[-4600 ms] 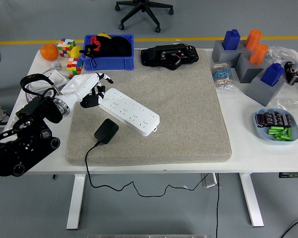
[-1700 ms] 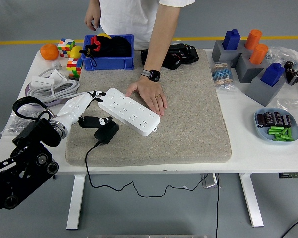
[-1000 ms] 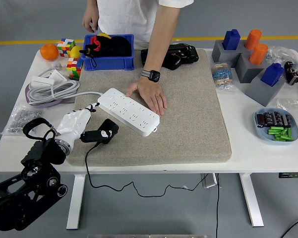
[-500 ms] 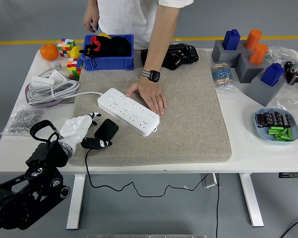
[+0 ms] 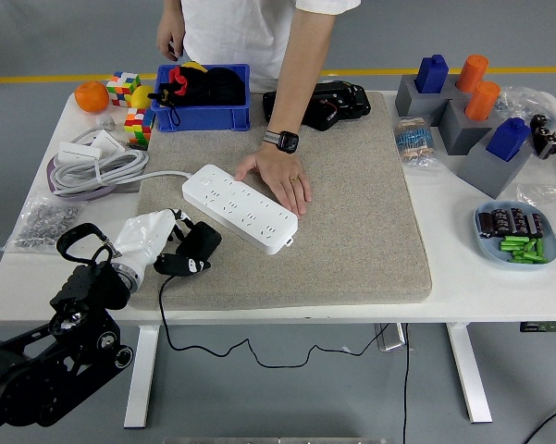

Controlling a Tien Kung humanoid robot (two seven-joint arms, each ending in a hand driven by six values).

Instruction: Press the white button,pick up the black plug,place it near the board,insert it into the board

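My gripper will carry the black plug to the white power strip, and the black cable [image 5: 163,311] will follow with slack to spare because it hangs in loose bends [image 5: 249,342].
The white power strip [image 5: 240,208] lies slantwise on the grey mat [image 5: 361,222]. A person at the far side rests a hand [image 5: 279,176] flat on the strip's far edge. The black plug [image 5: 202,242] lies on the mat just in front of the strip's left part, and its black cable [image 5: 162,305] runs off the near edge. My left hand [image 5: 190,243], white with black fingers, is at the plug's left side, with the thumb [image 5: 183,265] below it and the fingers [image 5: 178,220] above it, spread. I cannot see a closed grasp. The white button is too small to make out.
A blue bin [image 5: 203,116] and a black device [image 5: 319,102] stand at the back. An orange [image 5: 92,96], puzzle cubes [image 5: 125,88], a coiled white cable [image 5: 92,166] and a bag of screws [image 5: 42,222] lie on the left. Grey blocks [image 5: 463,120] and a blue plate [image 5: 518,231] are on the right.
The person stepped in and laid a hand on the strip. My left hand left the strip's left end, drew back toward the near edge, then edged right against the plug.
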